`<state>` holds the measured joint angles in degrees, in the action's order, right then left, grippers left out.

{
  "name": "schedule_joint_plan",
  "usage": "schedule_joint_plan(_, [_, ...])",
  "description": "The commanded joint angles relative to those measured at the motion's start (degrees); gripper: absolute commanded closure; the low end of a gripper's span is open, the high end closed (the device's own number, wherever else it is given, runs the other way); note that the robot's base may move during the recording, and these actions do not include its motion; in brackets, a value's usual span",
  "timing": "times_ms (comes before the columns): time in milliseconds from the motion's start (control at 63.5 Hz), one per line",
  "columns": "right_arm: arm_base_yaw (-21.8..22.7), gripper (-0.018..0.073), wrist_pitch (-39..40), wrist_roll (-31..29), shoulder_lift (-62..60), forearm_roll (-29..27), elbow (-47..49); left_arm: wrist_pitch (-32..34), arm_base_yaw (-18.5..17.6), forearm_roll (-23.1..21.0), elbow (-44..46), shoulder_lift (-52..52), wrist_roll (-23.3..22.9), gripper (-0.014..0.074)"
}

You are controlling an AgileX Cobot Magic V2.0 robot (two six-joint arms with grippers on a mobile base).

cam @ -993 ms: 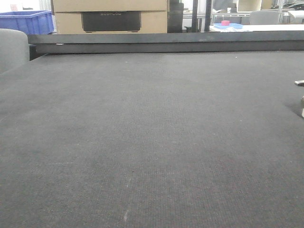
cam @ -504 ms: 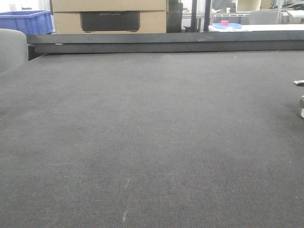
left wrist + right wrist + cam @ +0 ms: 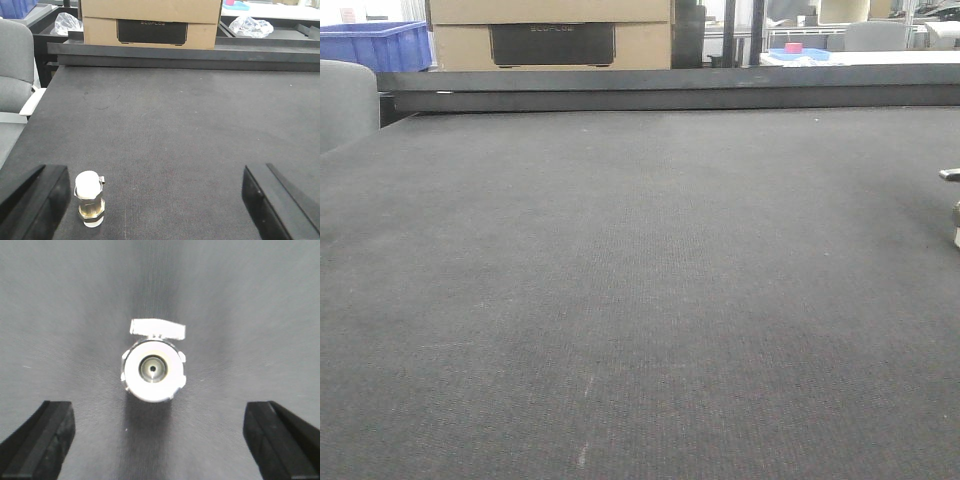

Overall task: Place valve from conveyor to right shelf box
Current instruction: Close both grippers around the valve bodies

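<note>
The valve (image 3: 153,370) will tip between the fingers when I carry it, because its cap is round and the small lever (image 3: 157,329) sticks out from one side.
The valve (image 3: 153,367), silvery with a pale off-white cap and a small lever, stands upright on the dark grey conveyor (image 3: 640,300). In the right wrist view I look straight down on it. My right gripper (image 3: 157,440) is open above it, and the valve lies just ahead of the gap between the black fingers (image 3: 42,440). In the left wrist view a valve (image 3: 90,199) stands close to the left finger (image 3: 35,200) of my open, empty left gripper (image 3: 157,207). In the front view only a sliver of the valve (image 3: 956,225) shows at the right edge.
A black rail (image 3: 670,88) runs along the belt's far edge. Behind it stand a cardboard box (image 3: 150,22) with a black unit and a blue crate (image 3: 375,45). A grey chair (image 3: 15,70) stands at the left. Clear plastic bags (image 3: 252,26) lie at the back.
The front view has shifted very slightly. The valve sliver at the right edge stays in place.
</note>
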<state>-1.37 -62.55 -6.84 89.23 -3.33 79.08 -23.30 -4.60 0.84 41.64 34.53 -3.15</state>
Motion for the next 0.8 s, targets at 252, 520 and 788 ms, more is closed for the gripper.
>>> schedule_joint_plan(252, [0.2,0.0000,4.3,-0.7,11.4,0.9,0.5,0.7,-0.3,-0.3,0.6,0.0,0.0,-0.0005])
schedule_joint_plan(520, [0.2,0.0475,4.8,-0.7,11.7,0.9,0.4,-3.7,-0.3,-0.3,4.7,2.0,0.0,-0.0005])
schedule_joint_plan(788, [0.2,0.0713,6.9,-0.7,7.9,0.9,0.0,-17.6,-0.3,0.3,17.3,12.7,0.0,-0.0005])
